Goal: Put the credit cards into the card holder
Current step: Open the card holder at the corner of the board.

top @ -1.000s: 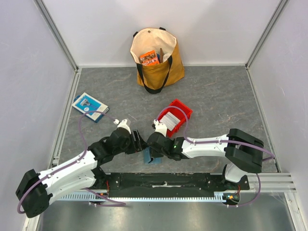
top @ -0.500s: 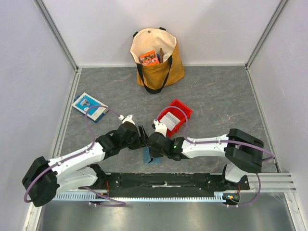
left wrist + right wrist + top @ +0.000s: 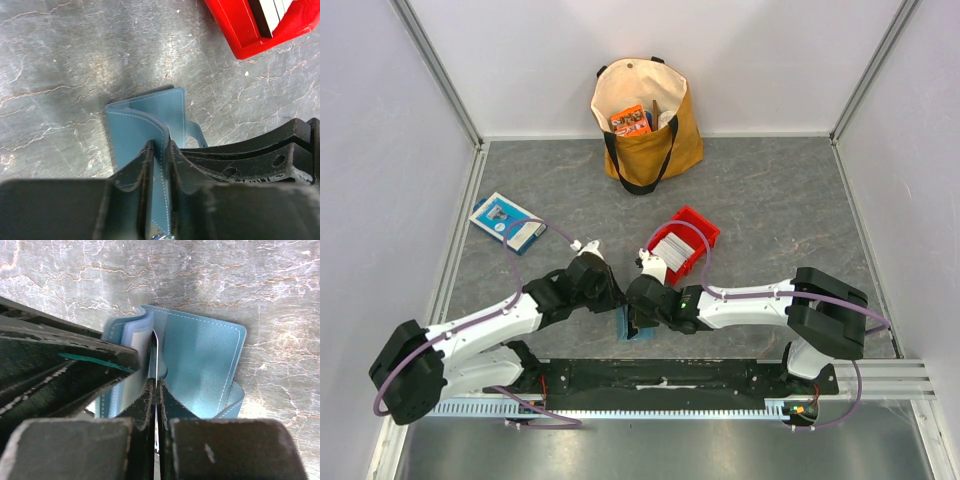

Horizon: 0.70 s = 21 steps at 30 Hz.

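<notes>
With the card holder's upright flap close against the credit card, my left gripper should regrip the flap and pull it open before the credit card goes in.
The teal card holder stands partly unfolded on the grey floor between both arms. My left gripper is shut on one upright flap of the card holder, which runs between the fingers. My right gripper is shut on a thin credit card, seen edge-on. The card's tip sits at the fold between the card holder's clear pockets and its teal panel. In the top view, the left gripper and right gripper meet over the holder. More credit cards lie in the red bin.
The red bin sits just behind the right wrist, and its corner shows in the left wrist view. A tan tote bag stands at the back wall. A blue-and-white flat box lies at the left.
My left gripper moved right onto the card holder and closed on its flap. The right arm stayed put with its card.
</notes>
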### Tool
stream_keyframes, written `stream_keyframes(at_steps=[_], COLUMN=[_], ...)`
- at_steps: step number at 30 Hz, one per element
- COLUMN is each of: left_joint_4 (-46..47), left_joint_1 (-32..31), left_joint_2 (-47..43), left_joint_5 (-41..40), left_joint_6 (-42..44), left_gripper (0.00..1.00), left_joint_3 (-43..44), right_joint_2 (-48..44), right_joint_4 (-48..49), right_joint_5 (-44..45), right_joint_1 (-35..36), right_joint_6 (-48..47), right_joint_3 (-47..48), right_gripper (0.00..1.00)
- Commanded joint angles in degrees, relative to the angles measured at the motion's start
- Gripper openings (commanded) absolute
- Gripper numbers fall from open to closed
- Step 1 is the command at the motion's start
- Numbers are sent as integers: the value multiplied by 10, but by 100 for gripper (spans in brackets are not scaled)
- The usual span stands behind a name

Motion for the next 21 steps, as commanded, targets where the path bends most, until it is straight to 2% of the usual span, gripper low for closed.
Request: stream_keyframes(at_steps=[1, 3, 6, 11, 17, 18, 19, 20, 21], left_joint_4=[-33, -42, -65, -78, -39, -34, -30, -29, -28], left_joint_1=[-1, -2, -1, -1, 0, 0, -1, -1, -1], left_joint_2=[-31, -44, -62, -120, -182, -184, -182, -182, -178], left_joint_5=[-16, -17, -22, -23, -16, -11, -10, -9, -8], left_joint_6=[21, 21, 12, -3, -13, -14, -14, -14, -12], left_gripper=[12, 4, 3, 19, 22, 21, 12, 9, 12], left_joint_3=[-6, -14, -34, -70, -107, -111, -114, -115, -116], right_joint_2=[9, 8, 6, 6, 7, 7, 7, 8, 8], right_joint_4=[-26, -27, -30, -33, -31, -31, -29, -29, -28], right_joint_5=[18, 19, 21, 17, 11, 10, 10, 9, 8], right_joint_1=[6, 6, 3, -2, -3, -3, -3, -3, -3], right_joint_6=[-2, -3, -1, -1, -5, -5, -5, -5, -5], right_joint_3=[-11, -12, -16, -21, -19, -19, -19, -19, -19], right_gripper=[0, 0, 0, 0, 0, 0, 0, 0, 0])
